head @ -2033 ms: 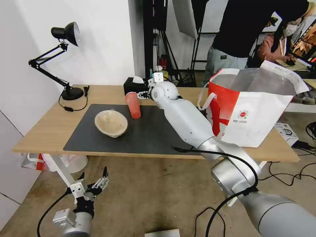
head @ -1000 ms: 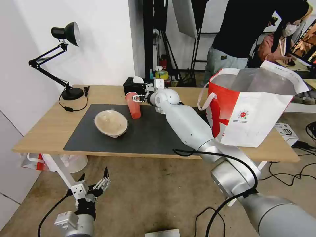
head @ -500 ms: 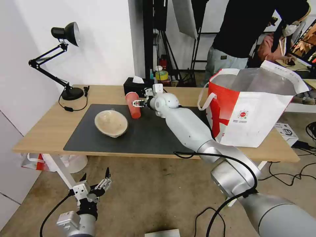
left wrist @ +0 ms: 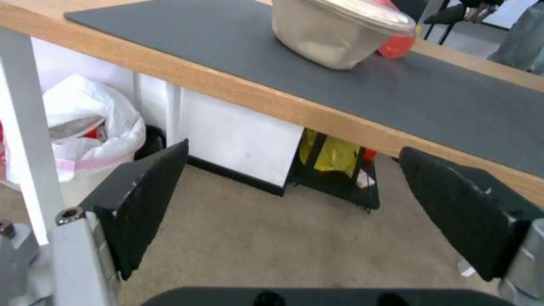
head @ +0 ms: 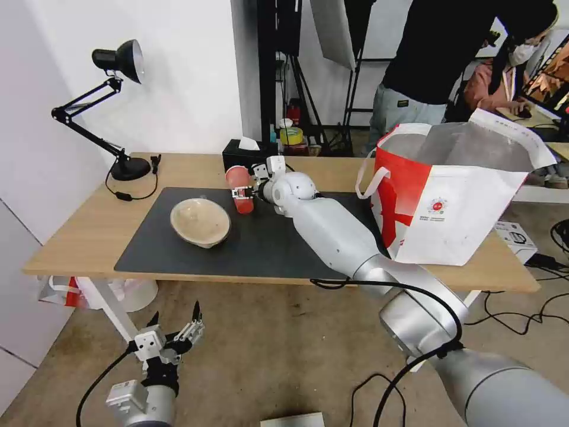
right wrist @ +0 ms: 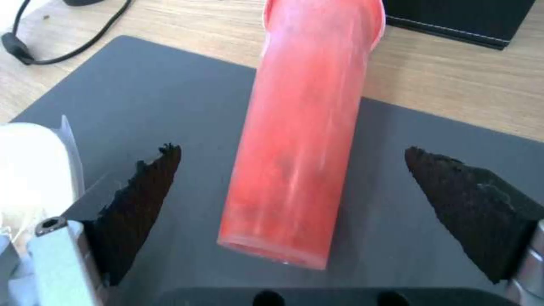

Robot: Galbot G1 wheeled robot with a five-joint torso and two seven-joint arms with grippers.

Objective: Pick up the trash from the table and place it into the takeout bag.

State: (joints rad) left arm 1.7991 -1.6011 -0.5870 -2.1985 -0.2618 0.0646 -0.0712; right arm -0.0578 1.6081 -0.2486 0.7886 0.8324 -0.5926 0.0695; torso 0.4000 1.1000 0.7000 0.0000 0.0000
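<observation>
The red drink cup's side (head: pixel 240 191) lets patchy smears show through, so the residue inside will stay stuck in place when I lift and carry the cup.
Two pieces of trash are on the table's (head: pixel 89 237) dark grey mat (head: pixel 267 243). A red drink cup (head: pixel 240 190) (right wrist: pixel 306 140) lies on its side near the mat's back edge. A beige paper bowl (head: pixel 200 222) (left wrist: pixel 334 36) sits to its left. My right gripper (head: pixel 244 193) (right wrist: pixel 292 149) is open at the cup, with one finger on either side of it and not touching it. The takeout bag (head: pixel 456 201) stands open at the table's right end. My left gripper (head: pixel 176 332) (left wrist: pixel 293 148) hangs open below the table's front edge.
A black tissue box (head: pixel 240 154) (right wrist: pixel 459 19) stands just behind the cup. A black desk lamp (head: pixel 118 107) stands at the back left, its cord (head: pixel 133 193) trailing onto the wood. A thin white plastic bag (left wrist: pixel 85 127) sits on the floor under the table.
My right gripper has moved left and a little down, from beside the cup's top to straddling the cup. My left gripper has barely drifted. The cup, bowl and bag have stayed put.
</observation>
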